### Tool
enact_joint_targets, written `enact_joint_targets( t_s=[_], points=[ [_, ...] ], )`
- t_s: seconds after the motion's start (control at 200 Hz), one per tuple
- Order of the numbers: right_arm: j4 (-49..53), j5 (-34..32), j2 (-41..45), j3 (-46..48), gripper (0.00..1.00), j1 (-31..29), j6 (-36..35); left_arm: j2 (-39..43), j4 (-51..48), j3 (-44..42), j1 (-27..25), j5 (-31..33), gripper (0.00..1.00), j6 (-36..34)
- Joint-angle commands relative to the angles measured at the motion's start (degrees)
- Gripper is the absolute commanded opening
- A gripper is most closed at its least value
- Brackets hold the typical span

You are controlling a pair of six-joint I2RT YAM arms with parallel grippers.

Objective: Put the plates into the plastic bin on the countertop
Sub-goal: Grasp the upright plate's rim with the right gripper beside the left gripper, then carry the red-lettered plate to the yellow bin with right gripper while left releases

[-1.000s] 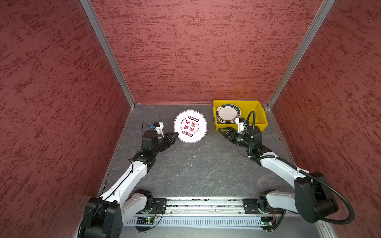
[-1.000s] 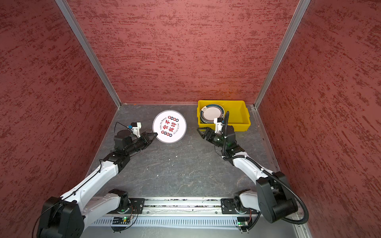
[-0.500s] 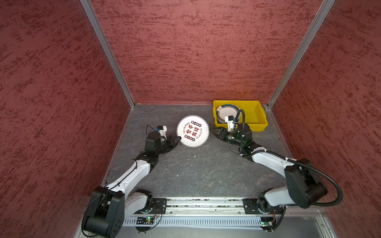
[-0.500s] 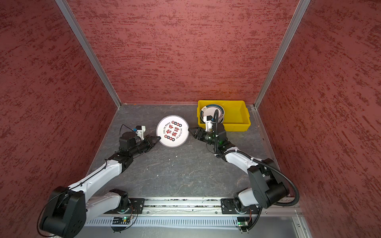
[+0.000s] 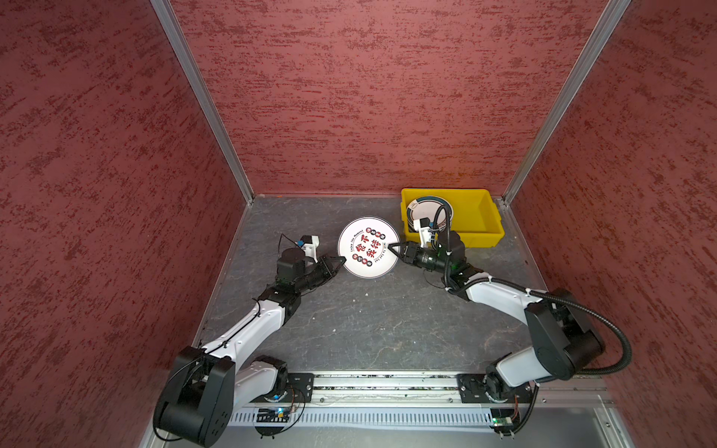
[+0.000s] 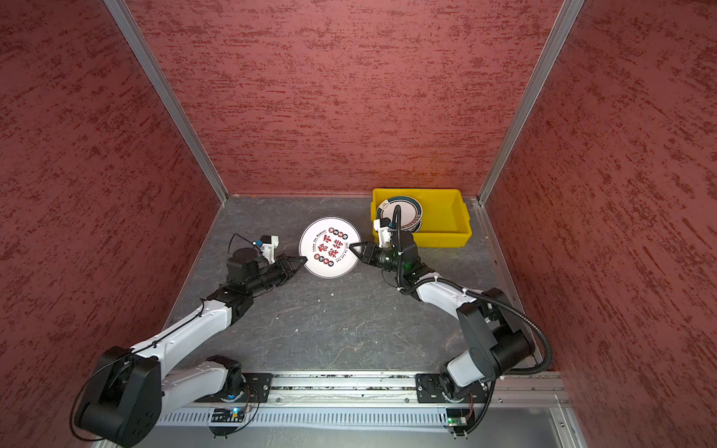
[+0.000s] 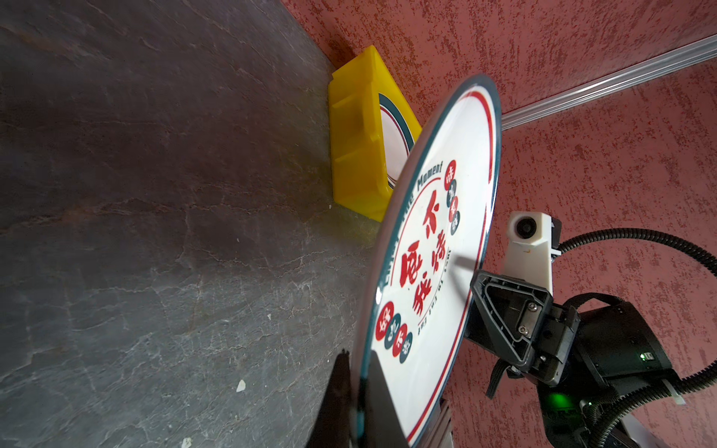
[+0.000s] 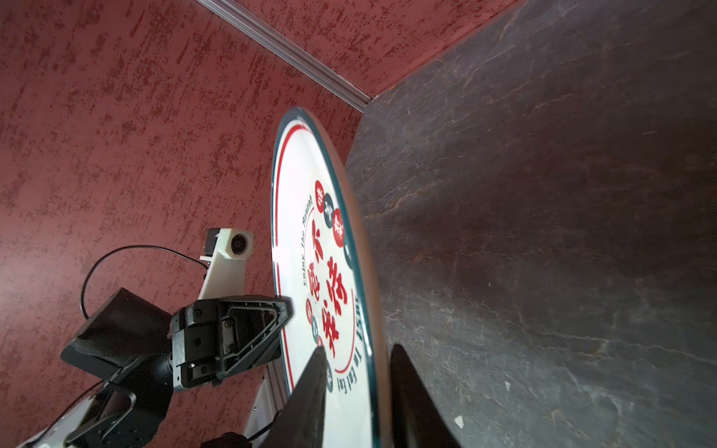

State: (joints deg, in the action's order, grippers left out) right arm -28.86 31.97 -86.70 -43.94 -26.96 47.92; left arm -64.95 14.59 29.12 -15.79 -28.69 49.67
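The robot's left gripper has hold of the plate's rim (image 5: pixel 341 250) farthest from the yellow bin, so the right gripper should take the plate over by its opposite rim (image 5: pixel 398 240) and bring it into the bin.
A white plate (image 5: pixel 368 247) (image 6: pixel 329 247) with red and black Chinese characters and a dark green rim hangs a little above the countertop (image 5: pixel 368 318), between both arms. My left gripper (image 5: pixel 343 259) (image 7: pixel 359 357) is shut on its left rim. At the opposite rim my right gripper (image 5: pixel 390 245) (image 8: pixel 355 349) straddles the edge, one finger over the face and one under, with a gap still showing. The yellow plastic bin (image 5: pixel 481 232) (image 7: pixel 353 155) stands at the back right. In its left half lies a green-rimmed plate (image 5: pixel 425 205) (image 6: pixel 403 207).
Red textured walls close in the left, back and right sides. The bin sits just behind my right wrist. A metal rail (image 5: pixel 388 382) with both arm bases runs along the front edge. Small pale crumbs (image 5: pixel 368 293) lie on the stone surface.
My left gripper has carried the character plate rightward and nearer. The right arm has swung from the bin to the plate's right rim, and its jaws have narrowed around it.
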Motion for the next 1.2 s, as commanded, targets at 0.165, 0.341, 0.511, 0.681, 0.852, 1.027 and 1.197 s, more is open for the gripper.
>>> enact_joint_targets(
  t_s=[0.165, 0.341, 0.511, 0.681, 0.852, 1.027, 1.197],
  points=[
    [0.36, -0.56, 1.0, -1.78, 0.08, -0.56, 0.11, 0.08, 3.89, 0.77, -0.03, -1.11, 0.0, -0.28],
    [1.26, -1.93, 1.65, -1.67, 0.0, -0.55, -0.01, 1.09, 2.12, 0.75, 0.36, -0.02, 0.45, -0.65],
    [0.19, -5.32, 2.3, -0.35, 0.0, -0.55, 1.8, 5.11, -2.74, -0.02, 0.46, 5.69, 0.99, -1.65],
    [-0.24, -9.34, 3.13, 0.72, 0.0, -0.55, 3.09, 9.29, -5.0, -2.14, 2.2, 8.82, 0.99, -0.85],
    [6.86, -17.03, 6.15, -1.12, 0.0, -0.35, 0.25, 11.11, -6.24, -2.75, 3.11, 8.82, 0.99, -1.43],
    [16.34, -25.58, 6.43, -7.74, 0.0, 1.84, -4.84, 9.99, -5.71, -2.77, 3.4, 7.62, 0.99, -0.96],
    [17.35, -25.72, 4.8, -11.27, 0.0, 7.71, -5.48, 9.18, -5.54, -2.85, 3.71, 6.25, 0.99, -0.97]
  ],
)
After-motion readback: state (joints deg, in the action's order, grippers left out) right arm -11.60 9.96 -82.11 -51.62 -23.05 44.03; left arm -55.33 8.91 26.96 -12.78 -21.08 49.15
